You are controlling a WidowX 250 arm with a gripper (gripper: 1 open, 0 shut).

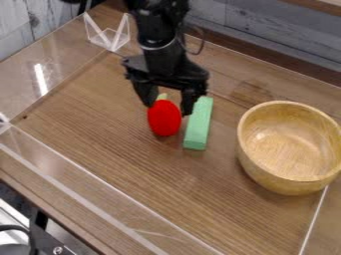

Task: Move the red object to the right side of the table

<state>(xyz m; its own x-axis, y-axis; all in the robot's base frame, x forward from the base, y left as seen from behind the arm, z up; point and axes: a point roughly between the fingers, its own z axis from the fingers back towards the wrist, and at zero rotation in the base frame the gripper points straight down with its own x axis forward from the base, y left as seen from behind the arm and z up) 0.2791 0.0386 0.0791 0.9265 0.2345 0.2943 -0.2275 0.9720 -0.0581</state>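
Observation:
The red object's round body [164,112] has the robot gripper's fingers hanging behind it, so the robot should open them wide and bring them forward and down over its middle [164,120] before they close.
The red object [164,120], a small round toy fruit, lies near the middle of the wood-grain table [107,169]. My black gripper [166,101] hangs just above and behind it, pointing steeply down, its jaws open and one finger to each side of the fruit's top. Nothing is held between the fingers. The fruit's light-green leafy top shows between the gripper's fingers.
A light-green rectangular block [197,125] lies right beside the red fruit, on its right. A wooden bowl [289,145] stands at the right side. Low clear acrylic walls [54,149] edge the tabletop, and a clear stand [107,33] sits at the back left.

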